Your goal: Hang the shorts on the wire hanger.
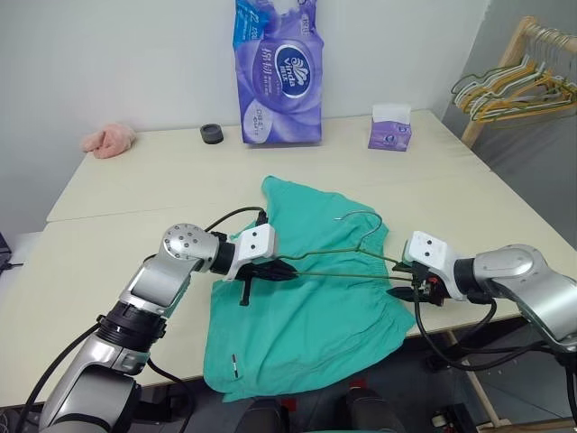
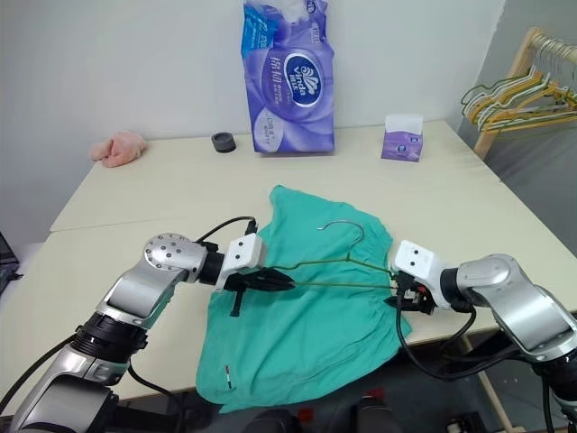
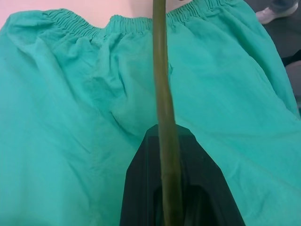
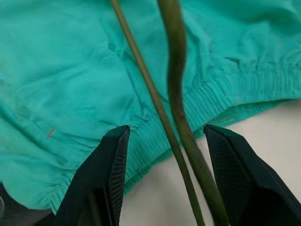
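Observation:
The waistband's gathered layers (image 1: 395,311) show a dark gap (image 4: 248,108) between them, so the waistband will open up and take the hanger's end when I push the hanger in.
The teal-green shorts (image 1: 306,320) lie flat on the pale table (image 1: 117,234), their lower hem hanging over the near edge and the gathered waistband to the right. The wire hanger (image 3: 162,94) is held just above them, hook (image 1: 368,219) pointing away from me. My left gripper (image 1: 287,269) is shut on the hanger's left corner. At the hanger's right end, over the waistband, my right gripper (image 4: 167,129) is open. The two wires (image 4: 176,70) run between its fingers (image 4: 110,160), apart from both.
At the back of the table stand a purple tissue-roll pack (image 1: 278,72), a small purple tissue box (image 1: 389,131) and a black round object (image 1: 213,133). A pink cloth lump (image 1: 108,140) lies far left. A wooden rack with bunched hangers (image 1: 518,86) stands at the right.

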